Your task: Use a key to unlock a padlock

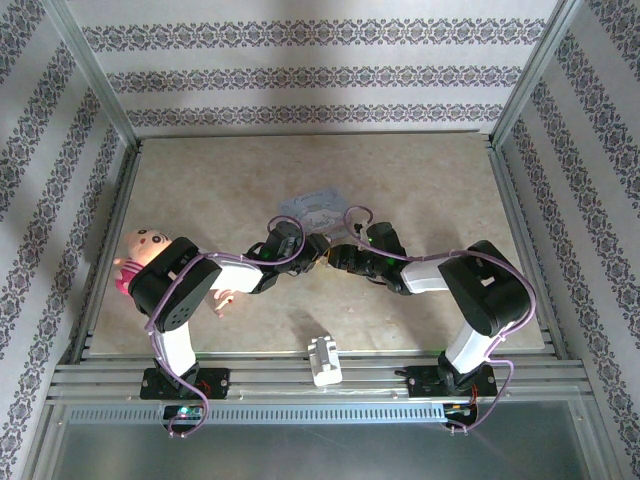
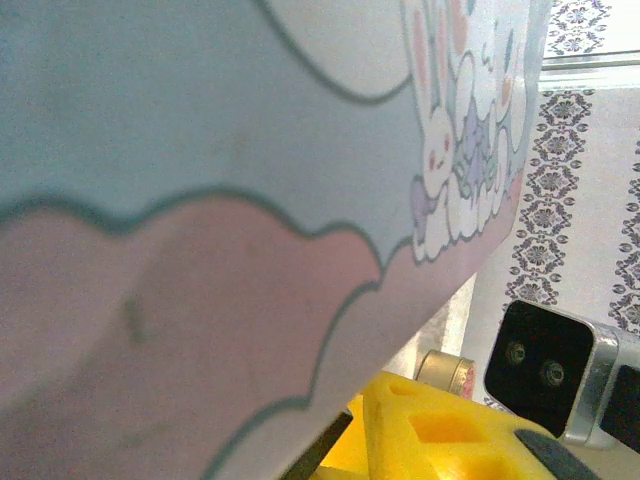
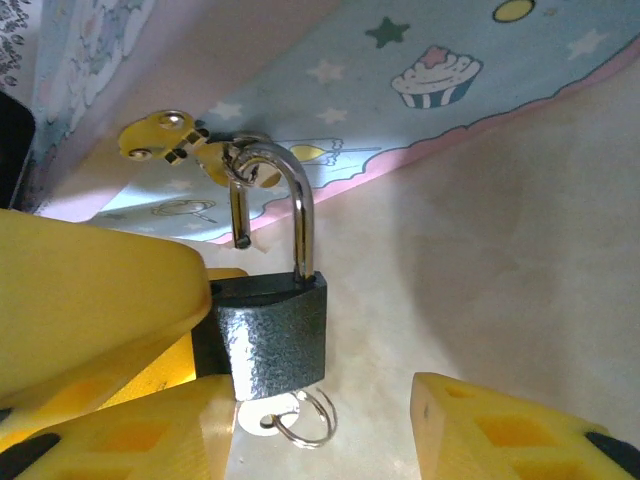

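Observation:
The shackle [image 3: 241,238] is open but hooks the latch, so my right gripper should leave the key and take the padlock's body [image 3: 275,335], freeing my left gripper for the tin.
The dark padlock [image 3: 270,335] stands upright, its silver shackle [image 3: 285,195] hooked through the gold latch [image 3: 160,135] of the lilac tin [image 1: 315,208]. The shackle's short leg is lifted out of the body. The key [image 3: 262,415] is stuck in the lock's underside, with a wire ring [image 3: 308,415] on its head. My left gripper [image 1: 320,248] appears shut on the padlock's side; one yellow finger [image 3: 80,290] presses against it. My right gripper [image 3: 320,440] is open just below the lock, its left finger [image 3: 110,440] next to the key. In the left wrist view the tin [image 2: 200,200] hides most of the scene.
A baby doll [image 1: 140,255] lies at the table's left edge beside the left arm. A white blocky piece [image 1: 323,360] sits on the front rail between the arm bases. Both arms meet at mid-table, right in front of the tin.

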Robot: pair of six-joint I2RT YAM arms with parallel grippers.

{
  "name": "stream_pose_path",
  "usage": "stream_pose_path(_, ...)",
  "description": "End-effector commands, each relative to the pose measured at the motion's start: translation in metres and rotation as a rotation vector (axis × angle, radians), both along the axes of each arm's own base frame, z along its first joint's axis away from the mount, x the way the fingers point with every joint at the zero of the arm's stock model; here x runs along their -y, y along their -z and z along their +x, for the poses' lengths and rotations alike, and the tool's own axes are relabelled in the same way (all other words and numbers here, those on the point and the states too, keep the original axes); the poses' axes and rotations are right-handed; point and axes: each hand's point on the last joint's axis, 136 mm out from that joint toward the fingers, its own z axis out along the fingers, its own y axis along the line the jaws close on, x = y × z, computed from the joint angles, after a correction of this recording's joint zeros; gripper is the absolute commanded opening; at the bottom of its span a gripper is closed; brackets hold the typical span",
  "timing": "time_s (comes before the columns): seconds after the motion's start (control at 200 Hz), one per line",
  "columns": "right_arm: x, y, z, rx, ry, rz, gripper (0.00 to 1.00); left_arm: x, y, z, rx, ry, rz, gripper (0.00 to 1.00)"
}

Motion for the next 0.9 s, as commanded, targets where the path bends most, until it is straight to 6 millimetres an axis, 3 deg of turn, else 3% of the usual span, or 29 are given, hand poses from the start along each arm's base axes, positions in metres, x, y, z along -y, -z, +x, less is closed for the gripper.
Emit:
stream_pose_path(0.0, 0.0, -0.011, 0.016, 0.067, 0.02, 0.008, 0.5, -0.009, 0.04, -0.036, -0.203, 0.013, 0.023, 0.32)
stream_pose_path(0.115, 0.004, -0.01, 0.016, 0.069, 0.033, -0.005, 0.49, -0.015, 0.036, -0.036, -0.196, 0.0, 0.032, 0.33)
stream_pose_path(0.135, 0.006, -0.01, 0.016, 0.07, 0.037, -0.008, 0.49, -0.016, 0.035, -0.035, -0.195, -0.002, 0.034, 0.45)
stream_pose_path(0.18, 0.007, -0.011, 0.016, 0.075, 0.043, -0.012, 0.49, -0.018, 0.034, -0.036, -0.193, -0.005, 0.039, 0.57)
stream_pose_path(0.36, 0.013, -0.021, 0.018, 0.099, 0.064, -0.031, 0.5, -0.024, 0.027, -0.038, -0.175, -0.007, 0.058, 0.79)
stream_pose_path(0.455, 0.014, -0.025, 0.018, 0.107, 0.072, -0.05, 0.5, -0.028, 0.02, -0.037, -0.156, -0.009, 0.072, 1.0)
stream_pose_path(0.68, 0.014, -0.029, 0.013, 0.115, 0.081, -0.208, 0.5, -0.046, -0.01, -0.029, -0.046, -0.029, 0.164, 0.99)
stream_pose_path(0.895, 0.008, -0.028, 0.006, 0.11, 0.082, -0.386, 0.51, -0.088, -0.044, -0.016, 0.081, -0.117, 0.315, 0.99)
